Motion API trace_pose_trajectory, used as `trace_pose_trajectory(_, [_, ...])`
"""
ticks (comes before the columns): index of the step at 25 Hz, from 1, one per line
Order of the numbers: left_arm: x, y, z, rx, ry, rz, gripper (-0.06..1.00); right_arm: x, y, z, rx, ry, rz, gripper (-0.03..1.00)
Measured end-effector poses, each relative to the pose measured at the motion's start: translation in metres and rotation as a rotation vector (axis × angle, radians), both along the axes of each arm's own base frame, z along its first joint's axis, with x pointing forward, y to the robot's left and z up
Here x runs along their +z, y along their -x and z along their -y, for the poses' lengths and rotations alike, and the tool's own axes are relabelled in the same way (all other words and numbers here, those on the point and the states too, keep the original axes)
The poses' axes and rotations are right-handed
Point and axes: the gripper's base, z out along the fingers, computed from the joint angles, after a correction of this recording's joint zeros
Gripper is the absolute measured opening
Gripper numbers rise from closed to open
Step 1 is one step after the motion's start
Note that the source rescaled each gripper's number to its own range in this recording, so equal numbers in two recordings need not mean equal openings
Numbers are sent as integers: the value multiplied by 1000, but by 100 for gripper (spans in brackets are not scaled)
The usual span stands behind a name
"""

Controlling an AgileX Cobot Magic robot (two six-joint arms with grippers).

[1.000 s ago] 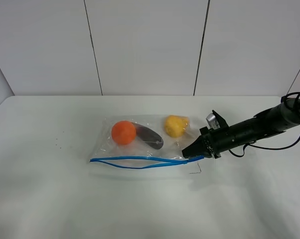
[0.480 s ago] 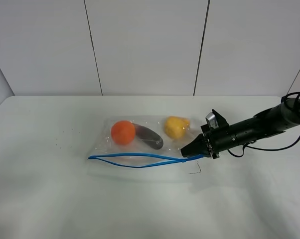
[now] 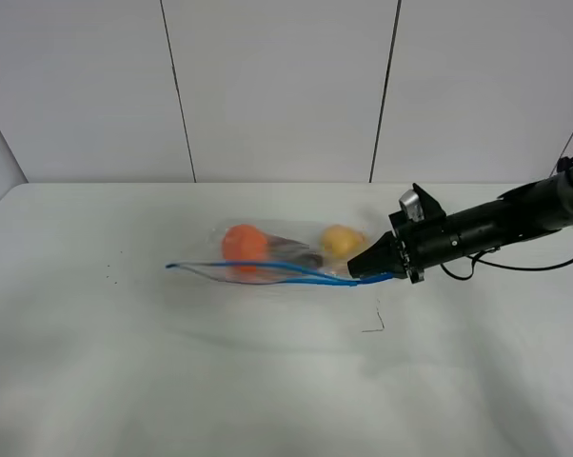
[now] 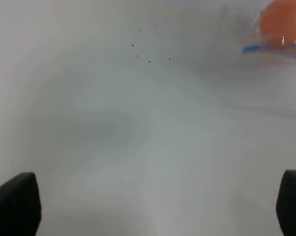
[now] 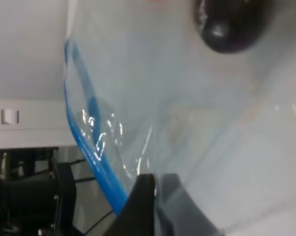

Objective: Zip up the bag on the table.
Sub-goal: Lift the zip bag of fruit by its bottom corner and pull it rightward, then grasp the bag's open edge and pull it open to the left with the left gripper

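Note:
The blue zipper strip gapes (image 3: 239,273) past my right gripper, so that gripper should hold the zipper's end steady while my left gripper gets to the strip (image 3: 338,280) close by.
The bag (image 3: 277,259) is clear plastic with a blue zipper strip (image 3: 267,269) along its near edge. An orange fruit (image 3: 242,243), a dark purple fruit (image 3: 301,255) and a yellow fruit (image 3: 342,241) show through it. My right gripper (image 3: 367,271) is shut on the zipper's right end and holds that end above the table (image 3: 267,381). The right wrist view shows the strip (image 5: 91,152) beside a dark finger (image 5: 140,206). My left gripper (image 4: 153,206) is open and empty over bare table, with the bag's left corner (image 4: 273,46) far off.
A small thin dark wire-like mark (image 3: 374,326) lies on the table just in front of the bag's right end. A few dark specks (image 3: 110,276) dot the table at the left. White wall panels stand behind the table.
My right gripper has risen and drawn back a little with the zipper end. The bag has lifted and tilted, its zipper edge straighter, and the fruits have shifted toward the back.

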Motion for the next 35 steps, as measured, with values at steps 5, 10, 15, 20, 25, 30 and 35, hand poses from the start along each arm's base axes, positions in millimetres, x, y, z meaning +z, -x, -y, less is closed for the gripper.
trace_pose_trajectory(5, [0,0,0,0,0,0,100,31,-1,0,-11,3,53,0])
trace_pose_trajectory(10, [0,0,0,0,0,0,100,44,-3,1,-13,12,72,0])
trace_pose_trajectory(15, [0,0,0,0,0,0,100,43,-3,1,-7,20,71,0])
trace_pose_trajectory(20, [6,-1,7,-64,50,11,99,43,-2,1,-3,25,68,0])
trace_pose_trajectory(25, [23,-33,16,-176,55,-73,97,43,-2,1,-3,26,64,0])
trace_pose_trajectory(30, [57,-80,17,-273,-66,-67,97,43,-2,1,-8,26,55,0])
trace_pose_trajectory(35, [97,-124,24,-365,-129,-8,96,43,-2,1,-8,26,55,0])
